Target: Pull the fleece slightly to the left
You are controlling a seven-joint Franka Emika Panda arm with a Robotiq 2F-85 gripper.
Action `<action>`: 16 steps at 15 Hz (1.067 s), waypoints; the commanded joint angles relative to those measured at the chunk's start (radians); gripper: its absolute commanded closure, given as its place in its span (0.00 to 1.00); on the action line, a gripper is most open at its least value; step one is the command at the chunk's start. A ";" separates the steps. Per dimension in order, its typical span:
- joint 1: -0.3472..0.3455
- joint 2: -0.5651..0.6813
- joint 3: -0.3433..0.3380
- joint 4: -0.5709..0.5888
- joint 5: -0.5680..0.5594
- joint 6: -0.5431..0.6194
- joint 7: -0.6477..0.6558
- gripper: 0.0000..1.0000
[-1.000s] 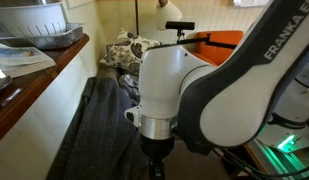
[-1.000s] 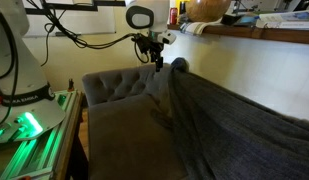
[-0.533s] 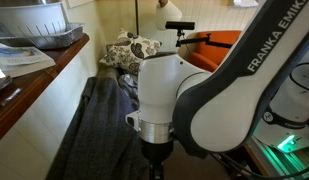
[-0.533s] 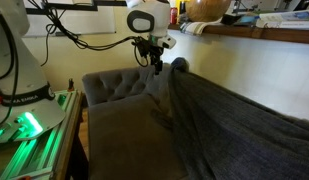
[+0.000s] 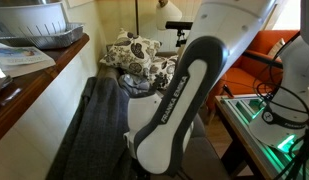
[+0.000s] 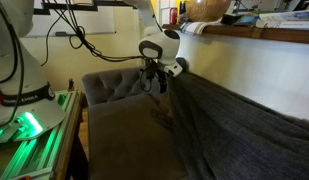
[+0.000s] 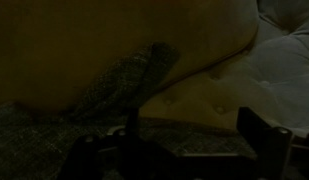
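The fleece's narrow piece (image 7: 120, 84) lies free over the cushion in front of the robot's open fingers, so the gripper goes on moving down toward its tip (image 7: 160, 58) until the fingers are on both sides of it.
The grey-blue fleece (image 6: 229, 125) lies rumpled over the sofa back and seat, with faint plaid lines. It also shows in an exterior view (image 5: 94, 130) beside the wall. My gripper (image 6: 154, 84) hangs just above the fleece's upper end by the sofa back. In the dark wrist view the gripper (image 7: 194, 138) is open, fingers wide apart. A strip of fleece (image 7: 124, 80) runs over the tufted cushion, and more fleece lies low between the fingers. In an exterior view the arm (image 5: 179, 100) hides the gripper.
Patterned throw pillows (image 5: 134, 50) sit at the sofa's far end. A wooden counter (image 5: 39, 75) with a tray runs along the wall above the fleece. The tufted sofa arm (image 6: 114, 85) is behind the gripper. A green-lit robot base (image 6: 29, 125) stands beside the sofa.
The arm has swung round and the gripper has come down and slightly sideways, closer to the fleece's upper end. The fleece has not visibly moved.
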 commanded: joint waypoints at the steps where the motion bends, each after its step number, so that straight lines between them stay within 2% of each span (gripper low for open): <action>1: -0.073 0.209 0.053 0.135 0.032 0.044 -0.002 0.00; 4: -0.089 0.333 0.069 0.206 0.030 0.069 0.073 0.00; 6: -0.059 0.400 0.066 0.239 0.029 0.101 0.160 0.00; 7: -0.069 0.403 0.077 0.235 0.018 0.047 0.192 0.00; 8: -0.083 0.363 0.065 0.195 -0.020 0.068 0.149 0.00; 12: -0.072 0.404 0.078 0.218 -0.015 0.066 0.192 0.00; 16: -0.008 0.482 0.075 0.265 -0.002 0.237 0.253 0.00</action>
